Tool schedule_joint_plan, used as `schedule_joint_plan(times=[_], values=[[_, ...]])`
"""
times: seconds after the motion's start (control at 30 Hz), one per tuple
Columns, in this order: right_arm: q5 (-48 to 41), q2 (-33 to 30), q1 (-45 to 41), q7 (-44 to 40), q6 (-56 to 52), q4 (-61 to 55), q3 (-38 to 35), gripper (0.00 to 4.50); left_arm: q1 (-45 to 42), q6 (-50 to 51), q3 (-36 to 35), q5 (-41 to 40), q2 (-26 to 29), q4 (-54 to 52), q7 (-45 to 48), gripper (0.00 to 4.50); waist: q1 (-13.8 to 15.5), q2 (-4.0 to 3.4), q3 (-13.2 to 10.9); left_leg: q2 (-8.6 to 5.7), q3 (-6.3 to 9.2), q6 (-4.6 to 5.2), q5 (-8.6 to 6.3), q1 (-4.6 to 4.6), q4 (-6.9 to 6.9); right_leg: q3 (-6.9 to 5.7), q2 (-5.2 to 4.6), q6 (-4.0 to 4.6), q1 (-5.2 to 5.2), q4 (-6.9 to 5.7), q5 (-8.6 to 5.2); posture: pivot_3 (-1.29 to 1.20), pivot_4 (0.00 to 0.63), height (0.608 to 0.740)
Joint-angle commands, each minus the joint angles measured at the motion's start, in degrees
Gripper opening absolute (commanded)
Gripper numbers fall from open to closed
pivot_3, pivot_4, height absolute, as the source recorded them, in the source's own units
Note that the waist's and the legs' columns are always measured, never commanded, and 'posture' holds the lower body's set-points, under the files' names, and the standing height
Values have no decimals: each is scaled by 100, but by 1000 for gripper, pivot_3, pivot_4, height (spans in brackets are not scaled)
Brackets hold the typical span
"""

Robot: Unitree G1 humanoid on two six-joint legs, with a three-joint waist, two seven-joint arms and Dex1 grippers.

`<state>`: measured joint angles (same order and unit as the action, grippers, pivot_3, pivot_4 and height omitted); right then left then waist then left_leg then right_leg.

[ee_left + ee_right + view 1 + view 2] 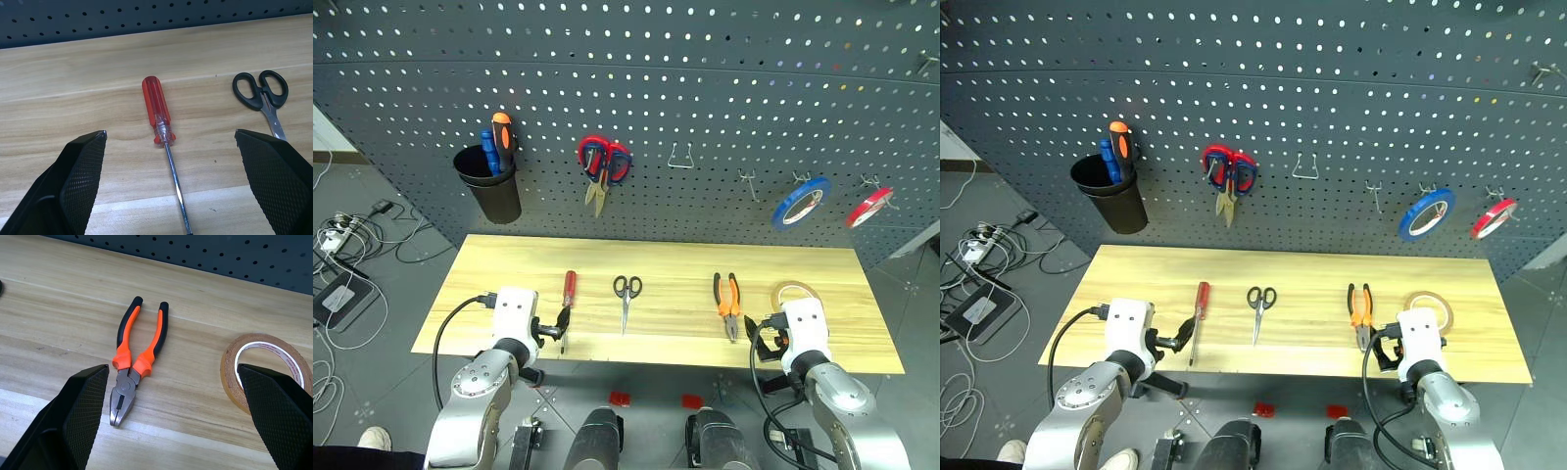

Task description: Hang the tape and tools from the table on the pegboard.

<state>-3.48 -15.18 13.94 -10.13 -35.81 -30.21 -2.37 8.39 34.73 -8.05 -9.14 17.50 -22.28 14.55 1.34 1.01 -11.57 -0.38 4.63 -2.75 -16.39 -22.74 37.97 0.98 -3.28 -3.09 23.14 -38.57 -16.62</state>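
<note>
My right gripper should keep going down, one finger inside, and close on that side (229, 374), as the tan tape roll's hole (270, 356) is open and the roll's side is clear of the pliers.
The pale wood table (685, 257) stands in front of the dark grey pegboard (705, 98). On it, from left to right, lie a red-handled screwdriver (569, 290), black-handled scissors (626, 294), orange-and-black pliers (727, 299) and a tan tape roll (794, 285). My left gripper (562, 326) hovers open at the near edge, its fingers either side of the screwdriver (157, 108) shaft. My right gripper (759, 338) is open too, between the pliers (137, 350) and the tape (231, 372). Neither gripper holds anything.
Hanging on the pegboard are a black cup (489, 186) with orange and blue screwdrivers, red-handled snips (603, 162), a blue tape roll (801, 201) and a red roll (868, 207). Bare metal hooks (679, 157) sit between the snips and the blue roll. Cables (352, 255) lie on the floor at left.
</note>
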Motion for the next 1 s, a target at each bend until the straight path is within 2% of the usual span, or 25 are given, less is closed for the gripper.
schedule_joint_plan(times=[0.03, 0.23, 0.4, 0.53, 0.67, 0.83, 1.0], values=[[-59, -139, -132, -99, 44, 14, -241, 4500, -88, -43, 68, -72, 107, -176, 163, 4444, -1, 1, -28, 0, 0, 0, 0, 0, 0, 0, 0, 0, 0, -1, 0, 89, 250, 740], [-175, -458, -548, -454, 89, 555, -402, 4500, -812, -30, 782, -177, 341, -44, 916, 4444, -1, -3, -111, -1, 2, 0, 0, -2, 1, -5, 0, 0, 0, -4, 0, 76, 274, 740], [-291, -689, -923, -690, 105, 1085, -513, 4500, -1809, -122, 1591, -280, 235, 407, 1598, 4444, -49, -4, -247, -2, -3, 0, 0, -2, 6, -3, 1, 1, 1, -11, 1, 58, 312, 740], [-366, -737, -1415, -690, 112, 1728, -678, 4500, -2845, -703, 2443, -112, -65, 1332, 2306, 4444, -105, 6, -419, -2, -6, 0, 1, -9, 14, -5, 2, 2, 5, -20, 1, 39, 352, 740], [-325, -736, -1718, -685, 246, 2174, -695, 4500, -3512, -1467, 2964, 118, -209, 2161, 2893, 4444, -179, 12, -568, 1, -12, 1, 1, -10, 14, -2, 2, 2, 6, -23, 0, 24, 381, 740], [-367, -719, -2124, -582, 350, 2731, -852, 4500, -4278, -2361, 3297, 347, -587, 3348, 3431, 4444, -278, 15, -768, 1, -19, 1, 1, -17, 20, -1, 1, 2, 13, -32, 0, 3, 421, 740], [-324, -732, -2366, -579, 551, 3133, -872, 4500, -4642, -2856, 3281, 459, -895, 4095, 3664, 4444, -315, 24, -924, 2, -20, 1, 1, -22, 29, -1, 1, 2, 14, -34, 0, -6, 443, 740]])
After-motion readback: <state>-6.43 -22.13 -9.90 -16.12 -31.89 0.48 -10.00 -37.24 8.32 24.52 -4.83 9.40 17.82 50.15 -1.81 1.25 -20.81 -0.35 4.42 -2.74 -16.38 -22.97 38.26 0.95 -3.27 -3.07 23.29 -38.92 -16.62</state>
